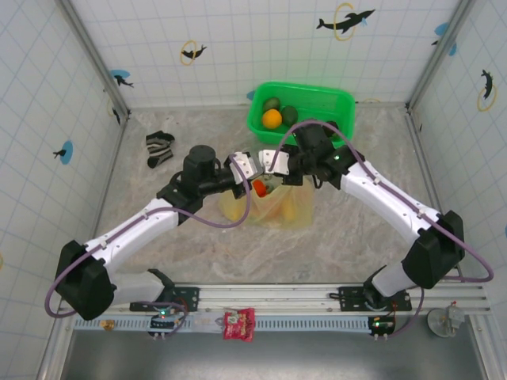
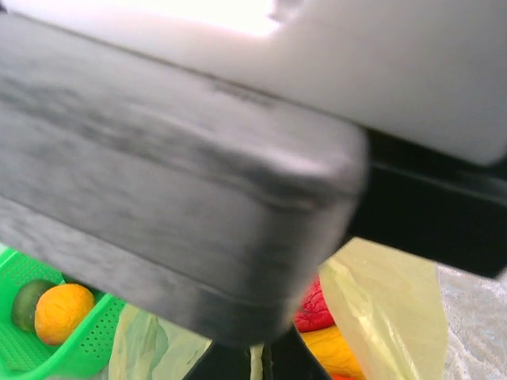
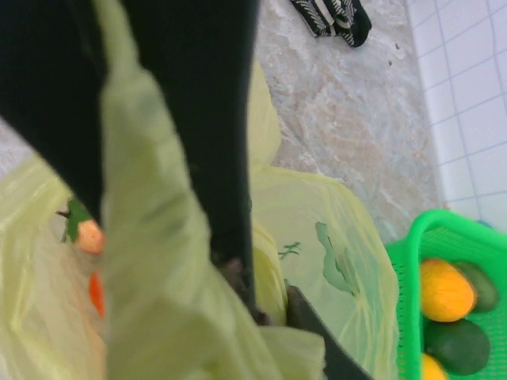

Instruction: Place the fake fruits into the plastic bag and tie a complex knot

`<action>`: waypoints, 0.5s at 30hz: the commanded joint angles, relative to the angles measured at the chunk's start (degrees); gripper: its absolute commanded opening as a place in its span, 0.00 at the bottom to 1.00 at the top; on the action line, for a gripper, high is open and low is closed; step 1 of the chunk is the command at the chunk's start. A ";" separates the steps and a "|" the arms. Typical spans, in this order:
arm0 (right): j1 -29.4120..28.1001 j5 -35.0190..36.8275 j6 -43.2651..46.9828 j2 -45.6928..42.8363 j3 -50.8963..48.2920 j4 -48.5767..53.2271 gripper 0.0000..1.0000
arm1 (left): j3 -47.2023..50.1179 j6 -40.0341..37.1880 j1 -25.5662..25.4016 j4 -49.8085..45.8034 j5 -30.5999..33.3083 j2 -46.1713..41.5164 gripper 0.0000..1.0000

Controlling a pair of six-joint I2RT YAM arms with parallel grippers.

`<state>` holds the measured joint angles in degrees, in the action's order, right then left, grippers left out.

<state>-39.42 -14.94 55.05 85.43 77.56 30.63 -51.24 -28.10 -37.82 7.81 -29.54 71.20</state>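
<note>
The bag handle's loose end (image 3: 285, 355) hangs over my right gripper's finger (image 3: 305, 328), so I'll open that gripper and pinch the end squarely before my left gripper releases the handle.
The pale yellow-green plastic bag (image 1: 277, 207) sits mid-table with its top pulled up between the two grippers. My left gripper (image 1: 250, 174) is shut on a thin strip of the bag's handle (image 2: 258, 362). My right gripper (image 1: 275, 168) is shut on a bunched fold of the bag (image 3: 268, 273), and more film drapes over one of its fingers (image 3: 230, 158). Inside the bag lie a red fruit (image 2: 313, 309) and a yellow-orange fruit (image 2: 334, 348). An orange fruit (image 1: 272, 119) and two dark green fruits (image 1: 290, 115) rest in the basket. I see no knot.
The bright green rigid basket (image 1: 337, 103) stands at the back, just behind the grippers. A striped black-and-white sock (image 1: 158, 148) lies at the back left. The right gripper's grey body (image 2: 174, 198) blocks most of the left wrist view. Tiled walls close in the table.
</note>
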 commanded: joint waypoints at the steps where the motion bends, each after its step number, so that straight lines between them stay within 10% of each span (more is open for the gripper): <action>1: -0.91 1.89 0.64 0.03 2.11 -0.63 0.12 | 0.86 -1.08 0.21 0.53 -1.66 -1.58 0.00; 7: -2.63 6.22 2.55 -1.59 0.06 -1.44 0.39 | 0.96 -1.19 0.21 0.89 -1.00 -1.50 0.00; 15: -2.66 3.46 1.38 -4.08 1.85 1.67 0.34 | 0.93 -1.88 0.21 0.62 -0.53 -1.30 0.00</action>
<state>-41.67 -10.46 56.71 83.53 77.65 30.63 -50.96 -28.51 -37.82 8.03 -29.50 70.74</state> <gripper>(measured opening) 0.346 0.047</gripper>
